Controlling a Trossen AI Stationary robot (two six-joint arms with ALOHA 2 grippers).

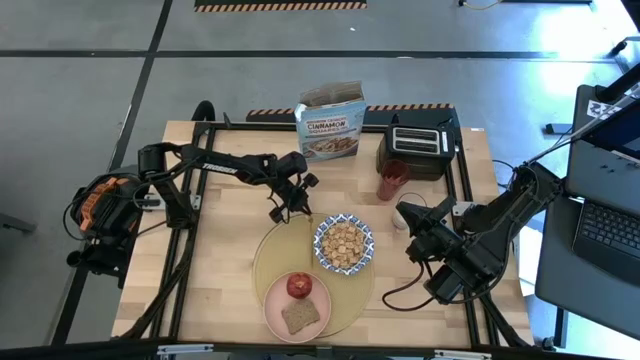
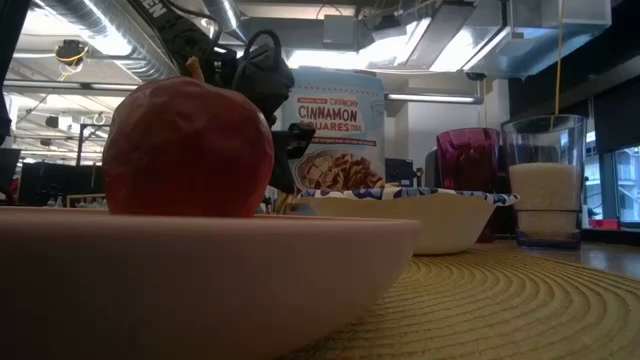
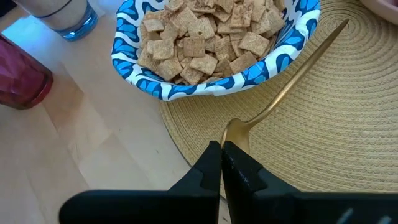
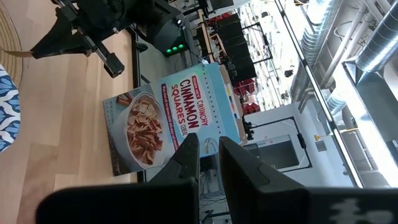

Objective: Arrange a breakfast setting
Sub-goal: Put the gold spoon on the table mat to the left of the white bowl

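Note:
The gold spoon's round end (image 3: 237, 133) is tilted onto its edge in my left gripper. Next, I open the gripper, leave the spoon flat on the placemat (image 3: 283, 146) and move away.
On the round tan placemat (image 1: 268, 250) stand the blue-and-white bowl (image 1: 344, 243), full of cereal squares, and the pink plate (image 1: 272, 302) with the red apple (image 1: 298, 285) and the toast slice (image 1: 300, 316). The milk glass (image 1: 403, 213) and the red cup (image 1: 391, 180) stand on the table past the mat's far right. My left gripper (image 3: 222, 152) is at the mat's far left rim, shut on a gold spoon (image 3: 298, 68) that lies beside the bowl. My right gripper (image 1: 415, 238) is close to the milk glass, its fingers a little apart and empty in the right wrist view (image 4: 208, 149). My left gripper pinches the gold spoon's broad end (image 3: 237, 129) between its two fingertips. The fingers lie along the spoon. The spoon's thin shaft (image 3: 311, 56) runs away from the fingers over the placemat, close along the bowl's wall.
The blue cinnamon cereal box (image 1: 330, 125) and the black toaster (image 1: 418, 150) stand along the table's far edge. Bare wood shows on the table's left half and at the near right corner. A laptop (image 1: 610, 235) sits off the table to the right.

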